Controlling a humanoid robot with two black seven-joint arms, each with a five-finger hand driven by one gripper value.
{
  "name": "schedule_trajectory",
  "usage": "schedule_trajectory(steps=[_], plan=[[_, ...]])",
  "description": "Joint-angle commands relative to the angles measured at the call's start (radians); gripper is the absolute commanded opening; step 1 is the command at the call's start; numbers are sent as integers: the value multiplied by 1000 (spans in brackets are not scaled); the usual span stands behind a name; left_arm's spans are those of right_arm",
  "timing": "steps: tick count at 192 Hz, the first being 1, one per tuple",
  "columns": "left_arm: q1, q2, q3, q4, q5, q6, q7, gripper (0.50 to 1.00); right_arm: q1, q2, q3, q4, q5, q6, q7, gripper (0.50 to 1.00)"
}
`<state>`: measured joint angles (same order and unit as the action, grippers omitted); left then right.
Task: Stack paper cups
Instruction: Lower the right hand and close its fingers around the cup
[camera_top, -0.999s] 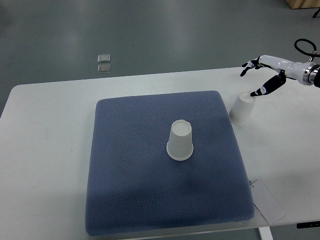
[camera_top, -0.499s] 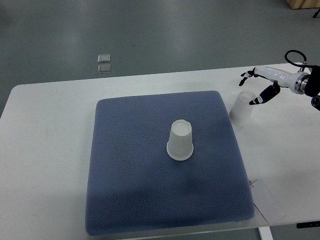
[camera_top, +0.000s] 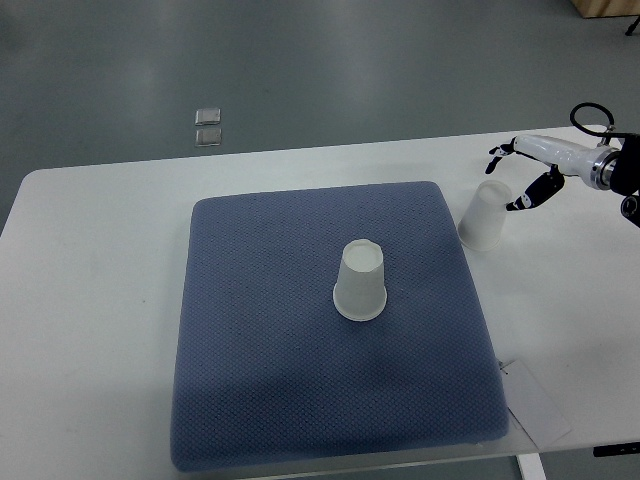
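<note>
The second paper cup (camera_top: 485, 216) will slide almost all the way over the cup on the blue mat (camera_top: 361, 280) when the robot lowers it, because the cup on the blue mat gets narrower toward its top.
One white paper cup (camera_top: 360, 282) stands upside down in the middle of the blue mat (camera_top: 270, 360). A second paper cup (camera_top: 484, 216) stands upside down on the white table, just off the mat's right edge. My right hand (camera_top: 515, 180) hovers close to the upper right of that second cup, fingers spread, holding nothing. Its white forearm comes in from the right edge. The left arm does not show.
The white table (camera_top: 90, 300) carries the mat. A white card or paper (camera_top: 538, 408) lies near the front right corner. Two small square plates (camera_top: 208, 126) sit on the grey floor beyond the table's far edge.
The right hand first came down and left toward the second cup, then drew back slightly to the right. Both cups have stayed in place.
</note>
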<state>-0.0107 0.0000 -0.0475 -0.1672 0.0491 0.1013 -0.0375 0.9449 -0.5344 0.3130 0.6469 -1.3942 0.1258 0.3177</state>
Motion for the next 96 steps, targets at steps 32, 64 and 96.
schedule_trajectory(steps=[32,64,96], plan=[[0,0,0,0,0,0,-1,1000,12,8,-54,-9,0,-25,0,911],[0,0,0,0,0,0,1,1000,12,10,-71,-16,0,-26,0,911],[0,0,0,0,0,0,-1,1000,14,22,-80,-23,-2,-31,0,911]])
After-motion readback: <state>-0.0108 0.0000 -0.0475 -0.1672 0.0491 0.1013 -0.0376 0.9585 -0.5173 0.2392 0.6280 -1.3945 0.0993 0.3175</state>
